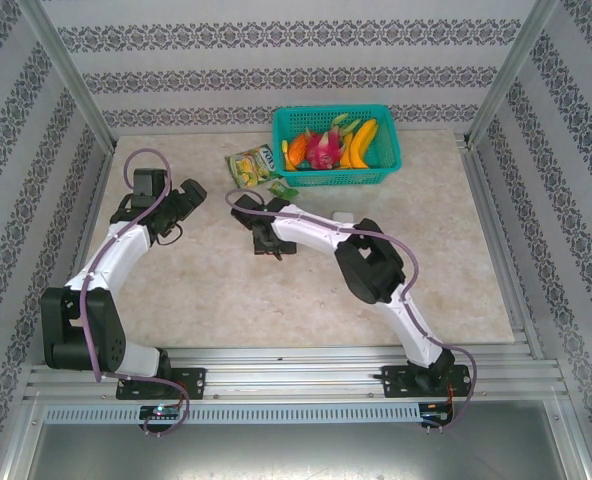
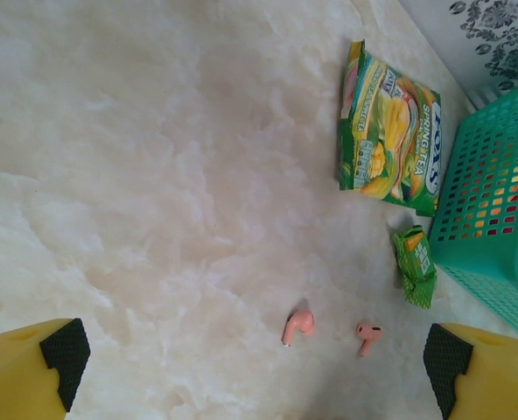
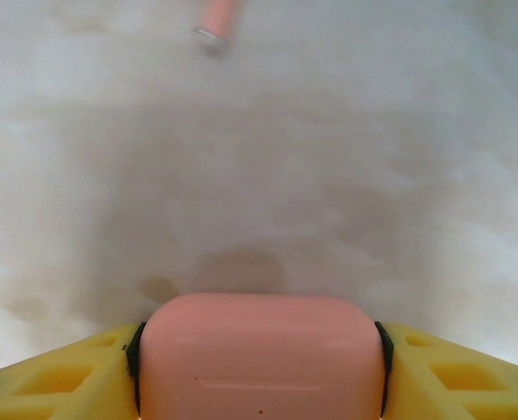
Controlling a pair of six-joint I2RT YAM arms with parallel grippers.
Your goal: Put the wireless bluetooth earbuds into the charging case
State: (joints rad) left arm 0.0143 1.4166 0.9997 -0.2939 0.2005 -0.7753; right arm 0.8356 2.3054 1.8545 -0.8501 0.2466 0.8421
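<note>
The closed charging case is held by both sides in my right gripper, so my open left gripper should keep approaching it until one of its fingers is up against it.
A pink charging case, lid closed, sits between the yellow fingers of my right gripper. The black pads press on both of its sides just above the marble table. A pink earbud's stem lies blurred on the table ahead of the case. In the left wrist view two pink earbuds lie loose on the table. My left gripper hangs above them, open wide with nothing between its pads. From above, the left gripper stands over the table's left part and the right gripper near the table's middle.
A teal basket of toy fruit stands at the back. To the left of it lies a green snack packet and in front of it a small green packet. A small white object lies beside the right arm. Metal frame posts border the table.
</note>
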